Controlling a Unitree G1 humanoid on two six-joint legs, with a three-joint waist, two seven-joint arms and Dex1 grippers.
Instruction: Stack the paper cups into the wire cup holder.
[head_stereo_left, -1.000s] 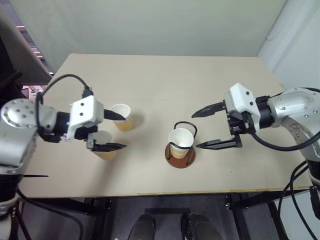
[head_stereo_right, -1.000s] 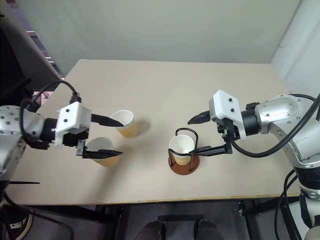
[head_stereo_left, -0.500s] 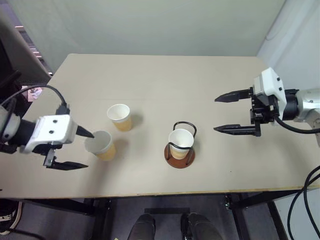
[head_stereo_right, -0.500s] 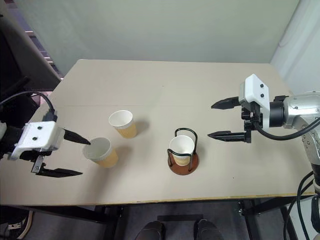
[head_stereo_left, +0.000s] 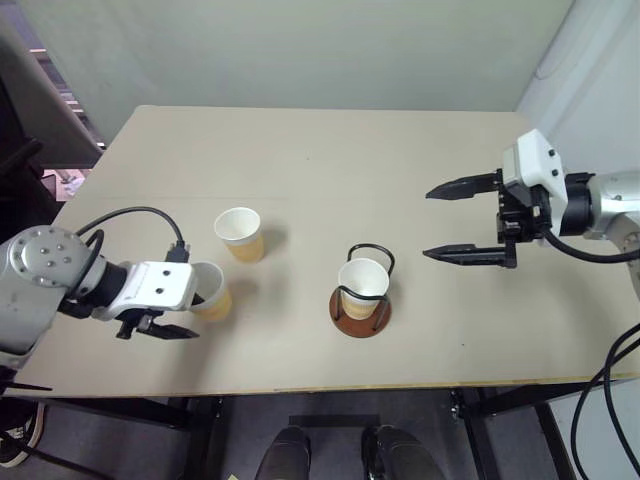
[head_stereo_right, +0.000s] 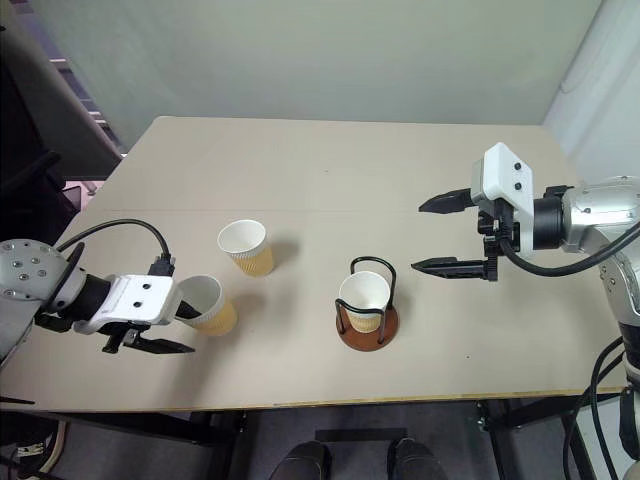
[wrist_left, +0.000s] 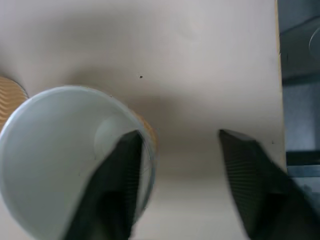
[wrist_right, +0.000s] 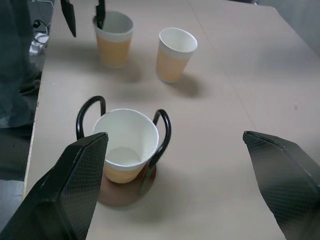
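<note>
I expect the paper cup at my left gripper (head_stereo_left: 211, 292) to sink almost fully inside the holder's cup when I lower it, because the paper cup narrows toward its base (head_stereo_left: 216, 311).
One paper cup (head_stereo_left: 362, 285) stands inside the wire cup holder (head_stereo_left: 358, 318), between its black loops, near the table's front middle. A second paper cup (head_stereo_left: 240, 233) stands upright to the left of it. Nearer the front left is a third cup (head_stereo_left: 210, 290). My left gripper (head_stereo_left: 198, 315) straddles its rim, one finger (wrist_left: 120, 185) inside the cup and the other finger (wrist_left: 250, 175) outside, apart from the wall, so it is open. My right gripper (head_stereo_left: 427, 224) hangs wide open above the table, right of the holder, holding nothing.
The beige table (head_stereo_left: 320, 150) has bare room behind the cups and between the holder and its right edge. A dark slanted panel (head_stereo_left: 40, 110) stands past the left edge. A pale wall runs behind the table.
My left gripper sank and slid onto the front-left cup, its jaws narrowing with one finger now inside. My right gripper drew away from the holder to the right, then held still.
</note>
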